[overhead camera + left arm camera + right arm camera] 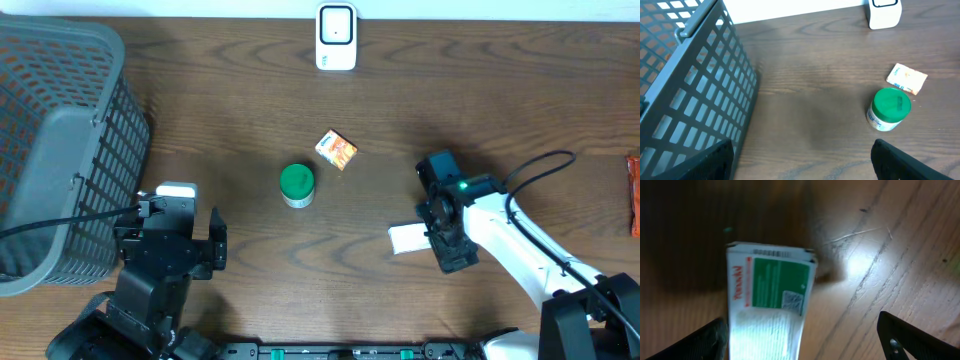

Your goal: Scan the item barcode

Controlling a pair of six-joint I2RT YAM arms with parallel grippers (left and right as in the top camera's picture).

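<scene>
Next, my right gripper shifts to bring the packet (769, 305) nearer its middle before closing, because the white packet's long edge (730, 312) crowds one of its open fingers.
A white packet (767, 310) with a green label and a barcode strip lies flat on the wooden table. My right gripper (807, 345) hangs open over it, with the packet close against the left finger (710, 340) and not clamped. From overhead the packet (405, 238) sticks out to the left of the right gripper (440, 225). The white scanner (336, 37) stands at the table's far edge. My left gripper (802, 167) is open and holds nothing; in the overhead view it (172, 240) sits near the front left.
A green-lidded jar (297, 184) and a small orange-and-white box (336, 150) sit mid-table. A grey mesh basket (60, 150) fills the left side, close to the left arm. A red object (633, 195) lies at the right edge.
</scene>
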